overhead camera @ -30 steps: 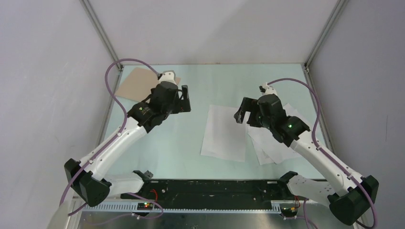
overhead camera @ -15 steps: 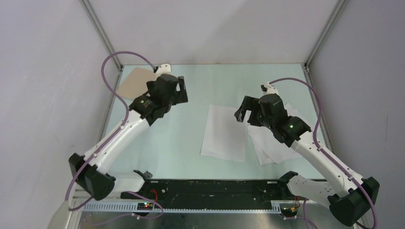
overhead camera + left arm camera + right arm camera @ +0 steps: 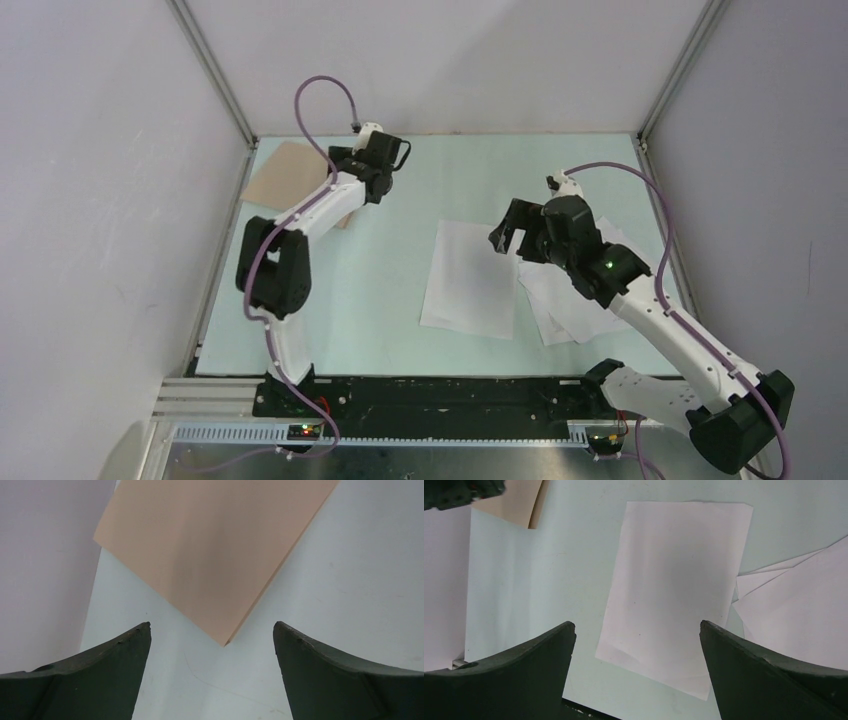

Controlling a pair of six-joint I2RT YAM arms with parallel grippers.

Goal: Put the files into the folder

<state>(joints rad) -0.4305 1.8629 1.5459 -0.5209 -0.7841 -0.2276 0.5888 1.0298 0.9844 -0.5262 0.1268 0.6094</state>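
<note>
My right gripper should wait until my left gripper clears the tan folder's edge, then head there, since the folder's open edge (image 3: pixel 539 504) faces it. It should then go toward the near corner (image 3: pixel 345 220) until my fingers grip the folder's cover.
The tan folder (image 3: pixel 285 170) lies shut and flat in the far left corner of the table, partly hidden by my left arm. In the left wrist view one corner of the folder (image 3: pixel 215 545) points at the gap between my fingers. My left gripper (image 3: pixel 383 160) (image 3: pixel 211 625) hovers open and empty by the folder's right edge. The files are white sheets: one sheet (image 3: pixel 470 280) (image 3: pixel 674 590) at mid table, and a fanned pile (image 3: pixel 575 300) (image 3: pixel 794 615) to its right. My right gripper (image 3: pixel 505 235) (image 3: pixel 637 623) hangs open and empty above the single sheet's right side.
Frame posts and white walls (image 3: pixel 120 200) close in the table on the left, back and right. A black rail (image 3: pixel 440 395) runs along the near edge between the arm bases. The left arm's purple cable (image 3: pixel 320 90) loops up above the folder.
My left arm has stretched out toward the back, carrying its gripper farther back and to the right of the folder. The right arm has hardly moved. The papers and the folder lie as before.
</note>
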